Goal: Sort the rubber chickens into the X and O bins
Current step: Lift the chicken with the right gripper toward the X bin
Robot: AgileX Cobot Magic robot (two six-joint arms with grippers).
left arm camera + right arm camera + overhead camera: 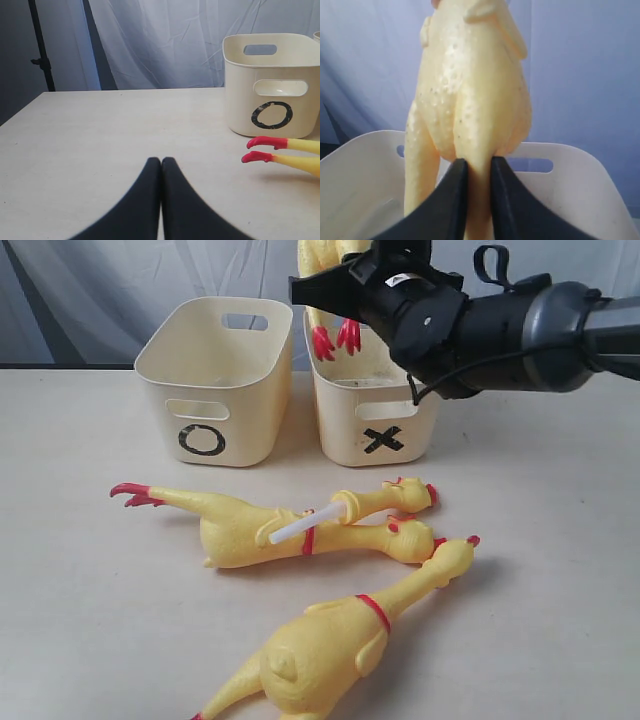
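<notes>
I should keep lowering my right gripper into the open bin [378, 368], as the yellow chicken's red feet [335, 340] are hanging inside the X bin's rim, until the chicken's body will drop in when I let go.
My right gripper [312, 288] is shut on a leg of a yellow rubber chicken [470, 90] and holds it above the X bin [378, 430]. Its red feet [335, 338] hang inside the bin's rim, and the bin's wall [570, 200] shows below the jaws. The O bin [215, 390] stands to the left, and no chicken shows in it. Three chickens lie on the table: a long one [235, 530], a small one [385, 498] against it, and a large one [320, 645] in front. My left gripper [161, 161] is shut with nothing in it, low over the table, left of the O bin [272, 85].
A white tube [298, 528] sticks out where the long and small chickens meet. The long chicken's red feet [265, 150] lie close in front of the O bin. A pale curtain hangs behind the table, with a dark stand [40, 50] at the left.
</notes>
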